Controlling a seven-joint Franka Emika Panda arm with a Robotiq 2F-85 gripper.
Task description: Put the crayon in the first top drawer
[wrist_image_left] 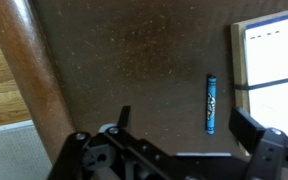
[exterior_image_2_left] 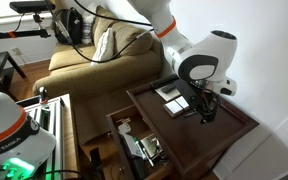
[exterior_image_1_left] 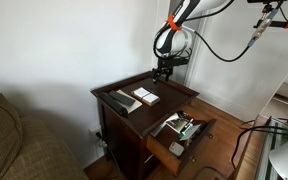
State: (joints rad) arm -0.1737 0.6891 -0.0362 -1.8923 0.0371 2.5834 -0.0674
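Observation:
The crayon (wrist_image_left: 211,105) is off-center, closer to the finger by the white pad, so the robot's gripper should move that way and center itself over the crayon's body before it closes.
A blue crayon (wrist_image_left: 211,103) lies flat on the dark wooden tabletop (wrist_image_left: 134,60), close to a white pad (wrist_image_left: 276,70). My gripper (wrist_image_left: 186,125) is open and empty above the tabletop. In the wrist view the crayon lies between my two fingers, nearer the right one. Both exterior views show the gripper (exterior_image_1_left: 164,71) (exterior_image_2_left: 206,110) hovering over the table's far end. The first top drawer (exterior_image_1_left: 170,150) (exterior_image_2_left: 115,128) is pulled out and holds several items. The crayon lies just beside the white pad, below the gripper.
A white pad (exterior_image_1_left: 146,96) (exterior_image_2_left: 168,95) and a dark flat object (exterior_image_1_left: 119,101) lie on the tabletop. A sofa (exterior_image_1_left: 9,140) (exterior_image_2_left: 94,55) stands beside the table. The table's rounded edge (wrist_image_left: 29,75) borders wooden floor.

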